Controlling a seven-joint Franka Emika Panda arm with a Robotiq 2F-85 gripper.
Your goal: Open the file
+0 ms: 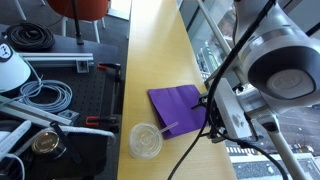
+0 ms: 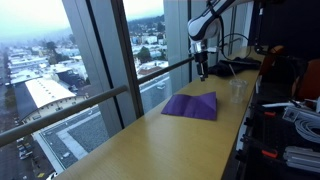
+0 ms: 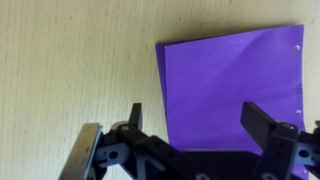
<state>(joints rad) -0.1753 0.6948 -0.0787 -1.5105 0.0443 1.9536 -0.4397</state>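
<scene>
The file's cover edge [image 3: 167,92] is separate from the darker back strip [image 3: 161,72], so I should move my gripper's open fingers down to that cover edge next until they pinch the cover.
The file is a flat purple folder [image 1: 176,109] lying closed on the wooden table [image 1: 150,50]. It also shows in an exterior view [image 2: 191,105] and fills the right half of the wrist view [image 3: 232,88]. My gripper [image 3: 196,118] hovers above the file's near edge with its two fingers spread wide and nothing between them. In an exterior view the gripper [image 2: 201,70] hangs above the table beyond the file. In another exterior view the gripper [image 1: 210,105] sits at the file's right edge. No white sheets or string clasp are visible.
A clear round plastic cup stands near the file's corner. A dark bench with cables [image 1: 40,95], clamps and a white lamp [image 1: 12,68] runs beside the table. A window wall [image 2: 90,60] borders the table's far side.
</scene>
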